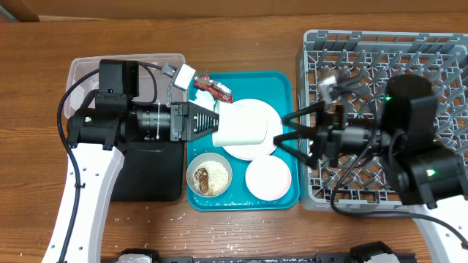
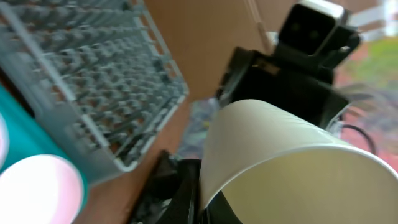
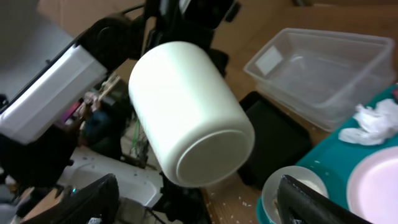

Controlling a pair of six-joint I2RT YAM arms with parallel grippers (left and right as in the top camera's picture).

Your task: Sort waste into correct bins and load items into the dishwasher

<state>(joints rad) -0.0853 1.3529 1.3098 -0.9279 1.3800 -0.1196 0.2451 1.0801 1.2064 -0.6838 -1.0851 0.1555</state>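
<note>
My right gripper needs to take the cup (image 1: 261,126) by its base and load it, since my left gripper is holding that small white cup short of the grey dish rack (image 1: 409,58).
My left gripper (image 1: 213,124) is shut on the small white cup (image 1: 243,126) and holds it on its side above the teal tray. In the left wrist view the cup's rim (image 2: 292,162) fills the right, with my jaw (image 2: 205,199) on its edge. My right gripper (image 1: 291,135) is open, its fingers spread just past the cup's base (image 3: 193,112); in the right wrist view the gripper (image 3: 199,208) holds nothing. The pale plate (image 1: 256,150) lies under the cup. The pink bowl (image 1: 268,177), the grey-white bowl with rice and scraps (image 1: 209,176), the snack wrapper (image 1: 213,88) and the tissue (image 1: 183,75) are around it.
The teal tray (image 1: 284,88) holds the dishes. The clear tub (image 1: 84,73) and black tray (image 1: 146,175) are at the left. The grey dish rack (image 1: 380,55) stands at the right, partly under my right arm. Rice grains (image 1: 219,212) lie on the table.
</note>
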